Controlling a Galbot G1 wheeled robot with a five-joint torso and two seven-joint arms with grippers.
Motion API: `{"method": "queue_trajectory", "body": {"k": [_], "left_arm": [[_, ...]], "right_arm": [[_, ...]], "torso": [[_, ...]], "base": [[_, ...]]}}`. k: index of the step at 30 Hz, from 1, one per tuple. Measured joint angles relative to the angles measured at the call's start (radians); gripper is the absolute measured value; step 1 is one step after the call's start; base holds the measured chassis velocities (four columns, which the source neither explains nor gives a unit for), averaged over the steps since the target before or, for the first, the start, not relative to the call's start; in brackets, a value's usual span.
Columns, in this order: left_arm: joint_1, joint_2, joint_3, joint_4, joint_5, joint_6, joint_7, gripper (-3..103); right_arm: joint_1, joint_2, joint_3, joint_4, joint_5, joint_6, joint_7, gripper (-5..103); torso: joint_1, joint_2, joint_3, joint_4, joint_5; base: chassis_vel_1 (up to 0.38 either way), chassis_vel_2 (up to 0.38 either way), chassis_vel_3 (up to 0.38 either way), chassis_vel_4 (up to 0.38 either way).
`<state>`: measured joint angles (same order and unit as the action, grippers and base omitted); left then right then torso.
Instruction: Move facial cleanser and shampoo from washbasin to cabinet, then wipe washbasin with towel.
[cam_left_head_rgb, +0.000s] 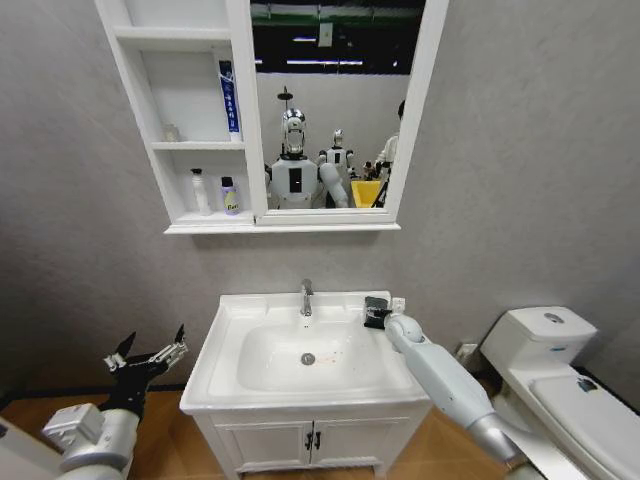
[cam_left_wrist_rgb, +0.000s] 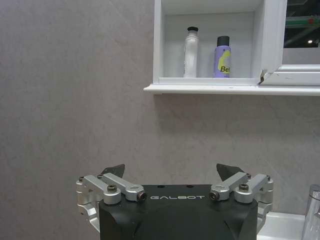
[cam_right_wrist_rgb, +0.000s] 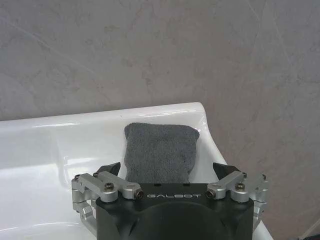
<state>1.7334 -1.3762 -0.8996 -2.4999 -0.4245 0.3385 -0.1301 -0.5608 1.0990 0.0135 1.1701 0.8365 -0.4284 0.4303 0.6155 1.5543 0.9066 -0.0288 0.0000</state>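
Observation:
My right gripper will wipe with the dark grey towel (cam_right_wrist_rgb: 160, 156) still folded and fanned out from it, because the towel has a thick, rounded far edge (cam_right_wrist_rgb: 161, 127).
The dark grey towel (cam_left_head_rgb: 375, 304) (cam_right_wrist_rgb: 159, 147) lies folded on the back right corner of the white washbasin (cam_left_head_rgb: 228, 345) (cam_right_wrist_rgb: 45, 150), right of the chrome tap (cam_left_head_rgb: 306, 297). My right gripper (cam_left_head_rgb: 378, 318) (cam_right_wrist_rgb: 166, 169) hovers right at the towel, open, with one finger to each side of it. A white bottle (cam_left_head_rgb: 201, 190) (cam_left_wrist_rgb: 190, 52) and a purple bottle (cam_left_head_rgb: 230, 196) (cam_left_wrist_rgb: 223, 56) stand in the lowest compartment of the cabinet (cam_left_head_rgb: 196, 228) (cam_left_wrist_rgb: 200, 89). I cannot tell which is the facial cleanser and which the shampoo. My left gripper (cam_left_head_rgb: 152, 346) (cam_left_wrist_rgb: 170, 171) waits open and empty, left of the basin.
A blue and white tube (cam_left_head_rgb: 229, 97) and a small pale object (cam_left_head_rgb: 172, 132) sit in the cabinet's middle compartment. The mirror panel (cam_left_head_rgb: 335, 100) is to their right. A white toilet (cam_left_head_rgb: 560, 370) stands close on the right, beside my right arm. The vanity doors (cam_left_head_rgb: 312, 440) are below the basin.

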Motion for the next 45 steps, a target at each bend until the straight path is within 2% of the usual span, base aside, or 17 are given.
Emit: {"method": "queue_trajectory", "body": {"k": [12,17,30,31,34,35,37,38,40,41,43,44,45], "left_arm": [[0.0,0.0,0.0,0.0,0.0,0.0,0.0,100],[0.0,0.0,0.0,0.0,0.0,0.0,0.0,100],[0.0,0.0,0.0,0.0,0.0,0.0,0.0,100],[0.0,0.0,0.0,0.0,0.0,0.0,0.0,100],[0.0,0.0,0.0,0.0,0.0,0.0,0.0,100],[0.0,0.0,0.0,0.0,0.0,0.0,0.0,100],[0.0,0.0,0.0,0.0,0.0,0.0,0.0,100],[0.0,0.0,0.0,0.0,0.0,0.0,0.0,100],[0.0,0.0,0.0,0.0,0.0,0.0,0.0,100],[0.0,0.0,0.0,0.0,0.0,0.0,0.0,100],[0.0,0.0,0.0,0.0,0.0,0.0,0.0,100],[0.0,0.0,0.0,0.0,0.0,0.0,0.0,100],[0.0,0.0,0.0,0.0,0.0,0.0,0.0,100]], "right_arm": [[0.017,0.019,0.002,-0.056,-0.04,0.005,-0.027,100],[0.018,0.039,0.002,-0.076,-0.086,0.017,-0.051,100],[0.025,0.072,0.006,-0.119,-0.109,0.027,-0.052,100],[0.026,0.075,0.007,-0.124,-0.11,0.03,-0.051,102],[0.028,0.081,0.007,-0.133,-0.114,0.036,-0.051,93],[0.028,0.081,0.007,-0.133,-0.114,0.036,-0.051,93],[0.028,0.079,0.007,-0.135,-0.118,0.04,-0.051,83],[0.028,0.079,0.007,-0.135,-0.118,0.04,-0.051,83],[0.028,0.077,0.006,-0.136,-0.121,0.044,-0.052,72],[0.028,0.077,0.006,-0.136,-0.121,0.044,-0.052,72],[0.026,0.072,0.004,-0.136,-0.121,0.046,-0.051,61],[0.026,0.072,0.004,-0.136,-0.121,0.046,-0.051,61],[0.024,0.069,0.004,-0.136,-0.121,0.046,-0.051,56]], "torso": [[0.0,0.0,0.0,0.0,0.0],[0.0,0.0,0.0,0.0,0.0],[0.0,0.0,0.0,0.0,-0.0001],[0.0,0.0,0.0,-0.0001,-0.0002],[0.0,0.0,0.0,0.0001,0.0],[0.0,0.0,0.0,0.0001,0.0],[0.0,0.0,0.0,0.0001,0.0],[0.0,0.0,0.0,0.0001,0.0],[0.0,0.0,0.0,0.0,0.0],[0.0,0.0,0.0,0.0,0.0],[0.0,0.0,0.0,0.0001,0.0],[0.0,0.0,0.0,0.0001,0.0],[0.0,0.0,0.0,0.0,-0.0001]], "base": [[0.0,0.0,0.0,0.0],[0.0,0.0,0.0,0.0],[0.0,0.0,0.0,0.0],[0.0,0.0,0.0,0.0],[0.0,0.0,0.0,0.0],[0.0,0.0,0.0,0.0],[0.0,0.0,0.0,0.0],[0.0,0.0,0.0,0.0],[0.0,0.0,0.0,0.0],[0.0,0.0,0.0,0.0],[0.0,0.0,0.0,0.0],[0.0,0.0,0.0,0.0],[0.0,0.0,0.0,0.0]]}}
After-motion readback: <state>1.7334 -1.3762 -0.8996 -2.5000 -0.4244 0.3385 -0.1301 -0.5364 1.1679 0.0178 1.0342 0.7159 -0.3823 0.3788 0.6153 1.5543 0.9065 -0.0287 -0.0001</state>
